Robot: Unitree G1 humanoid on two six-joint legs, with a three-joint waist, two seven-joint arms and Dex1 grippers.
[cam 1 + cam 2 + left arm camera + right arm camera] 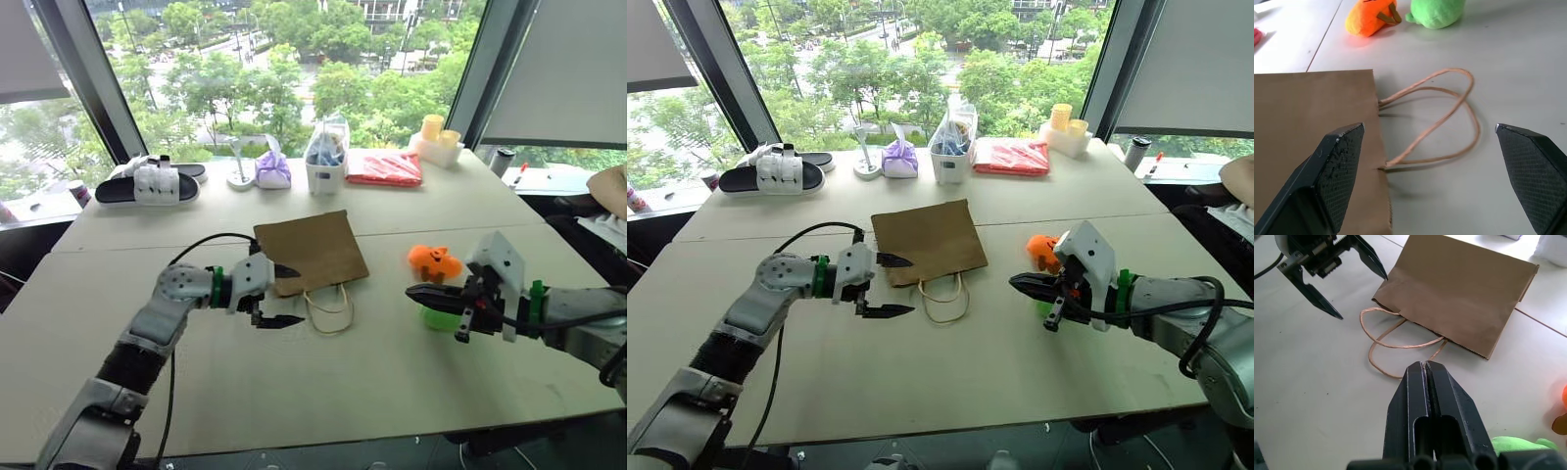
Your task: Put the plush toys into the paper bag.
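Note:
My gripper will make the paper bag's opening (325, 286) spread wide when it lifts the upper handle (1425, 132), because the upper handle arches apart from the lower handle.
The brown paper bag (312, 252) lies flat on the white table (294, 392), its two loop handles (330, 308) spread toward me. My left gripper (299, 296) hovers open at the bag's mouth corner, one finger over the bag's edge and the other beside the handles (1449, 107). To the right lie the orange plush toy (434, 262) and the green plush toy (441, 318), the green one partly hidden behind my right gripper (409, 290). That gripper is shut with nothing in it, pointing left toward the bag, just in front of the toys.
Along the window edge of the table sit black-and-white slippers (147, 182), a purple tied pouch (272, 170), a clear plastic bag in a white cup (326, 157), a red packet (384, 167) and yellow cups (438, 137).

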